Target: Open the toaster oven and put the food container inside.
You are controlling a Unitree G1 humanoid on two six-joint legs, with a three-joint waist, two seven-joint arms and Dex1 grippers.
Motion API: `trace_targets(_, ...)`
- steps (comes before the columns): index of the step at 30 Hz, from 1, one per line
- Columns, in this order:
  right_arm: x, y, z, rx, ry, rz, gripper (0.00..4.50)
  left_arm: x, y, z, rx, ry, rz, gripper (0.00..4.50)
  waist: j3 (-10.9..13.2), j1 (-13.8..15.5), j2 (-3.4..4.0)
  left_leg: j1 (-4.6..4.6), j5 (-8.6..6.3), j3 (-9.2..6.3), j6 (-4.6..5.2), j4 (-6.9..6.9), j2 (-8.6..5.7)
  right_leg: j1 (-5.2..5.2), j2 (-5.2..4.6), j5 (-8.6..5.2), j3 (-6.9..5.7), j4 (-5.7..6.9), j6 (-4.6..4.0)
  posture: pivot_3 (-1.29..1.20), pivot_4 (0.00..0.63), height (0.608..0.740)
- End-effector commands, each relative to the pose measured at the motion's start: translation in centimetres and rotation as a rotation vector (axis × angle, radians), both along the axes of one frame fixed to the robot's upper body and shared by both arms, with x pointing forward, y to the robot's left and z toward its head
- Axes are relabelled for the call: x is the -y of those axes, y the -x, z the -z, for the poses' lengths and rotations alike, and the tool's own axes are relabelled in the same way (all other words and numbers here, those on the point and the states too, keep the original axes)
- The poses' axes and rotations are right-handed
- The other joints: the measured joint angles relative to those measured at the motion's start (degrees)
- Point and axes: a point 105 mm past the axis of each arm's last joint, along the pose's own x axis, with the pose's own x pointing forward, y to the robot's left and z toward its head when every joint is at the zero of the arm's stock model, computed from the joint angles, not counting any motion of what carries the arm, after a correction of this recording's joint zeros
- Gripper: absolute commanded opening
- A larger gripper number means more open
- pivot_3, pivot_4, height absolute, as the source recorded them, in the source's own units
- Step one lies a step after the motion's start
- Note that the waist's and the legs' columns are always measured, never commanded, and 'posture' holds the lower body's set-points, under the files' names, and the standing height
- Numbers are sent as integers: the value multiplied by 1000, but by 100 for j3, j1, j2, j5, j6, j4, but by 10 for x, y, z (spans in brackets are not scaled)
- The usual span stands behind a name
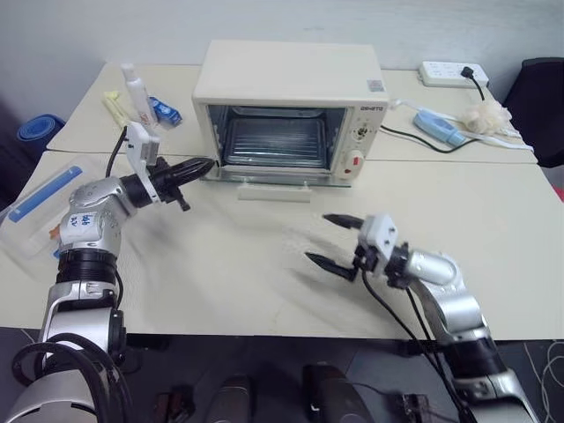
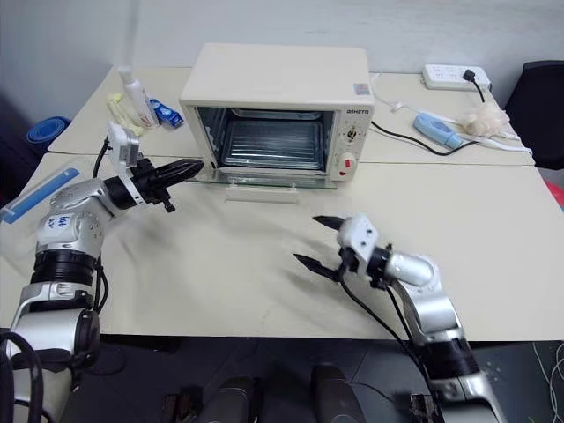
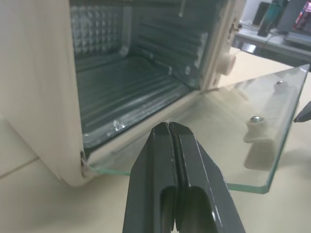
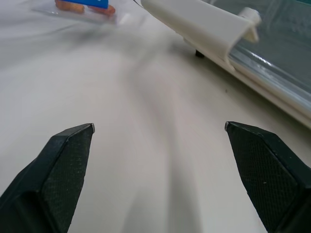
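Observation:
The glass door [image 3: 257, 136] is tilted partly open in front of the toaster oven, so the robot should lower the door flat before its left gripper brings the food container [image 1: 44, 198] over.
The cream-white toaster oven [image 1: 291, 84] stands at the table's back middle. Its glass door [image 3: 243, 145] is folded only partway down, the bar handle [image 1: 273, 191] at its front, and the wire rack inside is bare. My left gripper [image 1: 209, 164] is shut on nothing, its tip by the oven's front left corner, just above the door's edge. My right gripper [image 1: 317, 236] hangs open over bare table in front of the door. The food container [image 1: 40, 207], clear with a blue strip, lies at the table's left edge behind my left arm. Its orange pieces show in the right wrist view [image 4: 82, 6].
A white bottle [image 1: 132, 86] and blue packets [image 1: 165, 112] lie at the back left. A power strip [image 1: 451, 73], a blue-white device [image 1: 441, 129] with cables and a crumpled white wad [image 1: 485, 115] lie at the back right. A black chair [image 1: 542, 106] stands at the right.

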Motion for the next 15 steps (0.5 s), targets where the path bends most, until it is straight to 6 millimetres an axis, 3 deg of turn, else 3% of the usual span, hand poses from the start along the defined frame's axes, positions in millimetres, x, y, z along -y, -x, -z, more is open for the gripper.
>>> trace_targets(1,31,15,-12,84,5,59,4500,2,6,16,-28,-105,9,20,0,10,0,1,0,1,1,4,-2,2,0,0,1,-6,0,0,150,740)
trace_targets(5,55,20,-12,91,5,134,4500,3,8,29,-57,-97,-27,20,2,0,-3,8,2,-2,14,15,1,10,2,3,3,0,5,0,150,740)
trace_targets(11,54,12,-32,164,-76,156,4500,10,20,50,-77,-109,-43,20,2,-9,-3,44,2,1,15,2,11,31,11,3,8,8,5,0,150,740)
trace_targets(15,36,8,-46,124,-173,58,4500,3,45,27,-6,75,-87,535,2,-21,-2,39,3,0,12,3,13,29,8,3,8,5,5,0,150,740)
